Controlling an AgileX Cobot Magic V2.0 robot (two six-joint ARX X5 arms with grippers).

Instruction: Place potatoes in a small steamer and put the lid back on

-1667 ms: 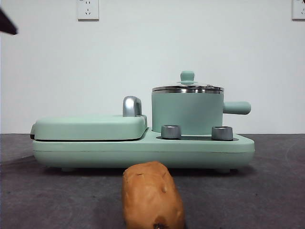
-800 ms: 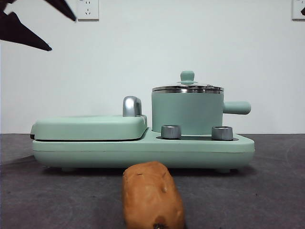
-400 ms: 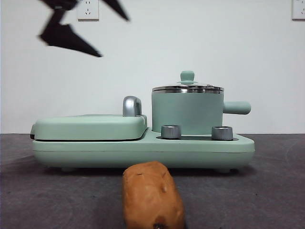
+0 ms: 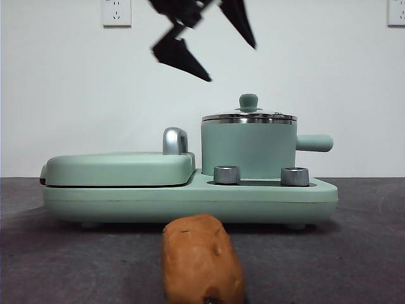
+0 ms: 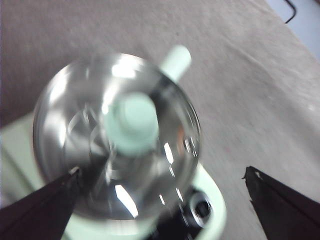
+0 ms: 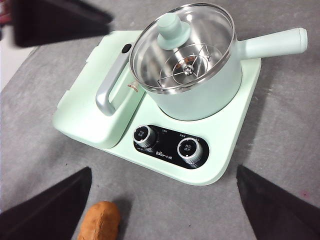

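Note:
My gripper will bring the lid [image 4: 249,114] off with the top part of the steel ring [image 4: 249,119] when it lifts the mint-green knob, because a thin seam splits the ring under the lid.
The small steamer [image 4: 248,151] [image 6: 205,92] stands on the right half of a mint-green appliance, and the lid [image 4: 249,116] [image 6: 172,31] [image 5: 75,125] rests on it. One orange-brown potato [image 4: 202,261] [image 6: 100,221] lies on the table in front of the appliance. My left gripper [image 4: 231,63] [image 5: 161,172] hangs open in the air, above the lid and slightly left of its knob [image 5: 132,123], touching nothing. High above the scene, my right gripper [image 6: 164,169] is open and empty; it is out of the front view.
The appliance base [image 4: 190,201] carries a flat griddle cover [image 4: 120,168] with a steel handle [image 4: 175,140] on its left half, and two dials [image 4: 227,175] [image 4: 295,176] at the front. The steamer's stubby handle [image 4: 315,143] sticks out to the right. The left arm [image 6: 50,20] shows as a dark shape.
My left gripper has come from the top left corner of the front view rightward and a little downward, to just above the lid. Potato, steamer and lid have not moved.

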